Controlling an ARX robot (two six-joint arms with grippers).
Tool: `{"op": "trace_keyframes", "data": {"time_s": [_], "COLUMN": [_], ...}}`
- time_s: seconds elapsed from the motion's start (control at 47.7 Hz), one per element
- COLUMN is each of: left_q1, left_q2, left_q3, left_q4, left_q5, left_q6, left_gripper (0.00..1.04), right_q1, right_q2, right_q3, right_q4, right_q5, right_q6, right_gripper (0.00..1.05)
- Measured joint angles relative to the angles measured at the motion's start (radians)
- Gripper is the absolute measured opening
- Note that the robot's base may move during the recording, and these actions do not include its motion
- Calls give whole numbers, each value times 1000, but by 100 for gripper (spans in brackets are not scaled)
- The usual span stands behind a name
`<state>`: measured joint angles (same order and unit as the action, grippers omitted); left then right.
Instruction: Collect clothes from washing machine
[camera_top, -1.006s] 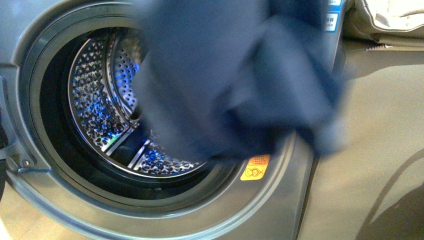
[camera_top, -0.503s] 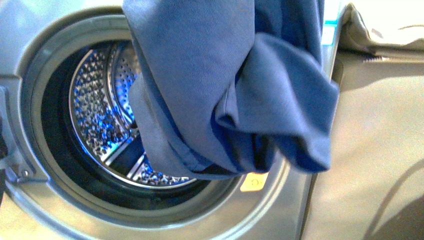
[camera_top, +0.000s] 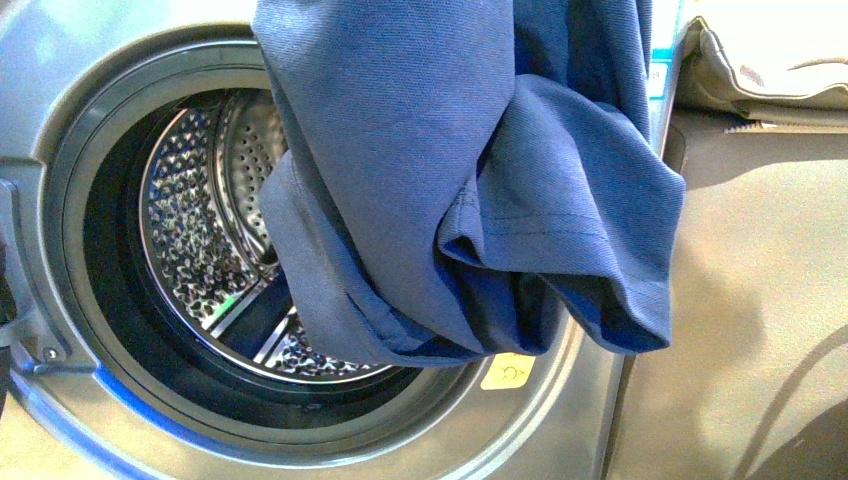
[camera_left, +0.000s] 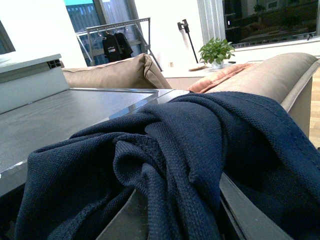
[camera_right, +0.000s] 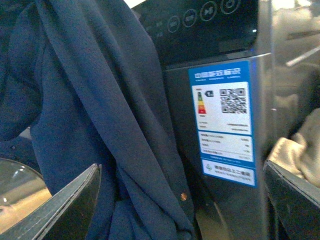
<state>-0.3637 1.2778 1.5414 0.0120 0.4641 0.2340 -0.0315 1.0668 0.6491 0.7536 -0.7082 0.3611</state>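
Observation:
The drum behind the navy-blue clothes should be empty when I carry them away, because only perforated steel shows beside the hanging folds.
The navy-blue clothes (camera_top: 470, 170) hang in thick folds in front of the washing machine (camera_top: 60, 120), covering the right side of its round opening; the hem droops past the machine's right edge. The perforated steel drum (camera_top: 195, 230) shows behind them. In the left wrist view my left gripper (camera_left: 175, 220) is shut on a bunched fold of the clothes (camera_left: 165, 150), its fingers mostly buried in fabric. In the right wrist view my right gripper (camera_right: 182, 200) stands open beside the hanging clothes (camera_right: 100, 100), close to the machine's blue-white label (camera_right: 223, 122), with nothing between its fingers.
An orange-yellow warning sticker (camera_top: 508, 372) peeks out below the fabric. A beige cushion (camera_top: 770, 60) lies at the upper right beyond the machine. The beige side of a sofa (camera_top: 760, 330) spreads to the right. A beige sofa (camera_left: 125, 72) and a potted plant (camera_left: 216, 50) show behind the machine's grey top.
The clothes have settled from a blurred swing into a steady hang, the hem dropping slightly lower at the right. The drum stays still.

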Motion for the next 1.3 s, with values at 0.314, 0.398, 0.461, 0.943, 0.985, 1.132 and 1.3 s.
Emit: {"op": "trace_keyframes", "data": {"time_s": [0.314, 0.398, 0.461, 0.943, 0.985, 1.132, 1.3], "left_q1": [0, 0, 0, 0, 0, 0, 0], "left_q2": [0, 0, 0, 0, 0, 0, 0], "left_q3": [0, 0, 0, 0, 0, 0, 0], "left_q4": [0, 0, 0, 0, 0, 0, 0], "left_q5": [0, 0, 0, 0, 0, 0, 0], "left_q6": [0, 0, 0, 0, 0, 0, 0], "left_gripper": [20, 20, 20, 20, 20, 20, 20], "right_q1": [97, 110, 121, 187, 199, 261, 321], "right_q2": [232, 278, 320, 567, 576, 597, 596], "right_q3": [177, 204, 229, 427, 439, 475, 475], "right_q4": [100, 122, 141, 315, 307, 291, 339], "right_q5": [-165, -223, -255, -338, -337, -331, -337], "right_q6": [52, 80, 100, 257, 260, 268, 304], "right_gripper": [97, 97, 97, 97, 97, 97, 97]}}
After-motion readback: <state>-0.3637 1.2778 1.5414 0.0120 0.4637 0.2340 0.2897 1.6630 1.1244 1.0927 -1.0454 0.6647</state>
